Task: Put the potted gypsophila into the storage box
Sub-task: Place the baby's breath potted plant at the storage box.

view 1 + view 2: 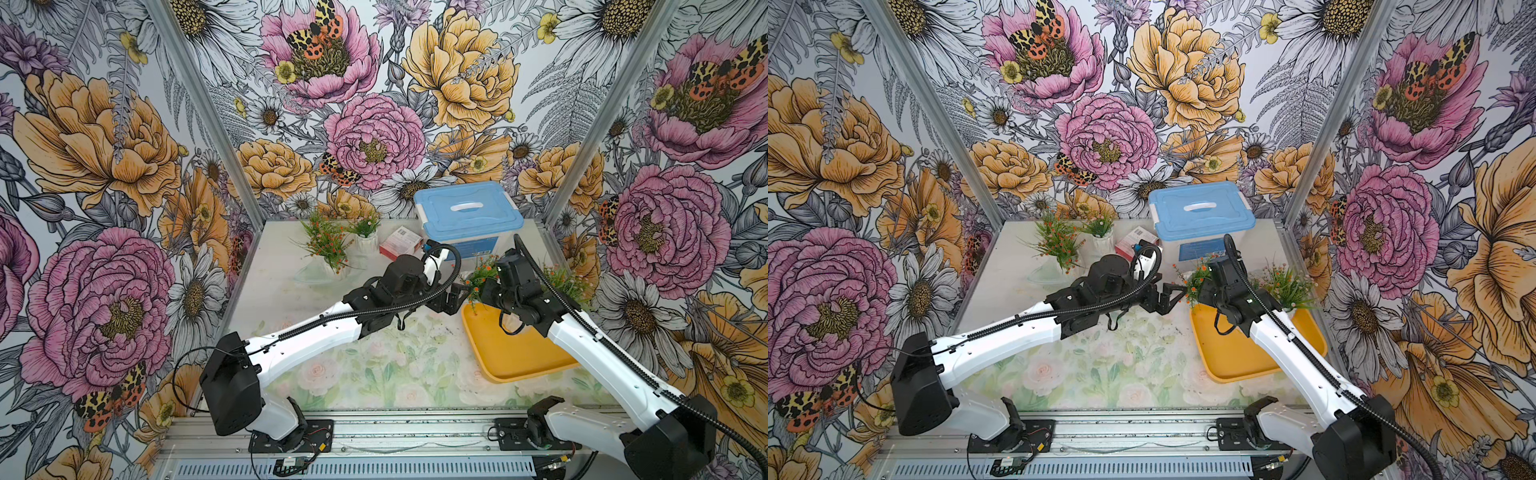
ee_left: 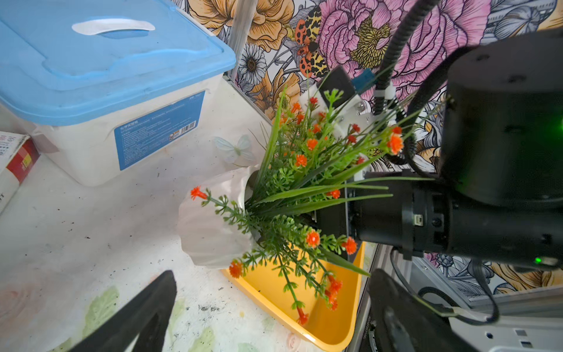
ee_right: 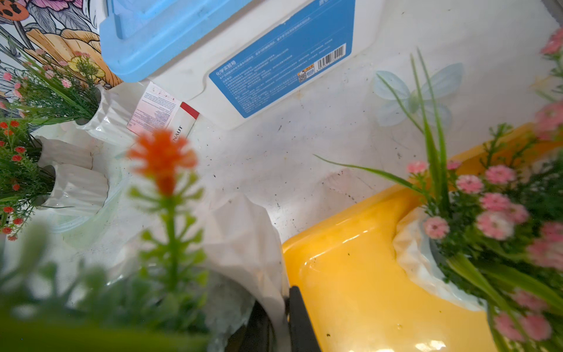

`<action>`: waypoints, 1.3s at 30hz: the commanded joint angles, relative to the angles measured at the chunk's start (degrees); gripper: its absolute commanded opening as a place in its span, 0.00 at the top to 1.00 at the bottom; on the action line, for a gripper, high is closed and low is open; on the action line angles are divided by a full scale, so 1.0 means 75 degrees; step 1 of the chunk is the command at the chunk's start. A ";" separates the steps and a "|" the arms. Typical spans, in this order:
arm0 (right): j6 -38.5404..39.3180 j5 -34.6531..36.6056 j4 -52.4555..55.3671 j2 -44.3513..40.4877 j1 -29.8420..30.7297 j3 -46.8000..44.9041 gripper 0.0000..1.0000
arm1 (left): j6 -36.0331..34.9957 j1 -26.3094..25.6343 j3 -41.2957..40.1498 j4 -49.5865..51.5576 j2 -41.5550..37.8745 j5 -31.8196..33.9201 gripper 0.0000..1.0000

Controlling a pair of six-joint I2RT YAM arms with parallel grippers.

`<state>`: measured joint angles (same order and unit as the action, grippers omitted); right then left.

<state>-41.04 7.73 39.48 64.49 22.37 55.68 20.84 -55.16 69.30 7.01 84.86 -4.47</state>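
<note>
I can see the box's bottom beside the pink-flowered pot [image 3: 352, 275] is free for the orange-flowered pot. My right gripper should go on lowering the orange-flowered pot until its base rests there [image 1: 1209, 326].
A potted gypsophila [image 2: 213, 219] with orange-red blossoms hangs tilted over the far left corner of the yellow storage box [image 1: 511, 353]. My right gripper [image 3: 278, 320] is shut on the rim of its white ribbed pot [image 3: 243, 237]. My left gripper [image 1: 1169, 297] stands open just left of that pot, with nothing between its fingers. In both top views the held sprigs [image 1: 482, 270] show beside the right wrist. A pink-flowered pot [image 1: 569, 286] stands inside the box at its far right. More pots [image 1: 328, 245] stand at the back left.
A blue-lidded white bin [image 1: 469, 212] sits at the back, just beyond the storage box. A red and white carton [image 1: 401, 243] lies to its left, next to a pink-flowered pot [image 1: 365, 232]. Metal frame posts and floral walls close in both sides.
</note>
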 commanded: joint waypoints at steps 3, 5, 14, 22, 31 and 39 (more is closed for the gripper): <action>-0.0090 -0.0151 0.0115 -0.0536 -0.0198 -0.0226 1.00 | 0.0162 -0.0367 0.0269 -0.0174 0.0166 0.0645 0.01; -0.0100 -0.0186 0.0227 -0.0656 -0.0273 -0.0373 1.00 | 0.0194 -0.0428 0.0278 -0.0187 0.0230 0.0701 0.01; -0.0066 -0.0235 0.0705 -0.1112 -0.0550 -0.0858 1.00 | 0.0210 -0.0635 0.0481 -0.0213 0.0543 0.0817 0.01; 0.0144 -0.0198 0.0765 -0.1036 -0.0832 -0.1129 1.00 | 0.0221 -0.0755 0.0438 -0.0208 0.0592 0.0900 0.01; 0.0344 -0.0173 0.0756 -0.0454 -0.1034 -0.1213 1.00 | 0.0267 -0.0932 -0.0077 -0.0198 0.0373 0.1264 0.01; 0.0555 -0.0010 0.0717 0.0143 -0.1212 -0.1213 1.00 | 0.0405 -0.1076 -0.0362 -0.0200 0.0184 0.1634 0.01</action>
<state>-38.00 6.44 47.68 64.71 13.76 46.19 22.68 -62.85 67.46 6.59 88.62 5.15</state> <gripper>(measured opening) 0.103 0.988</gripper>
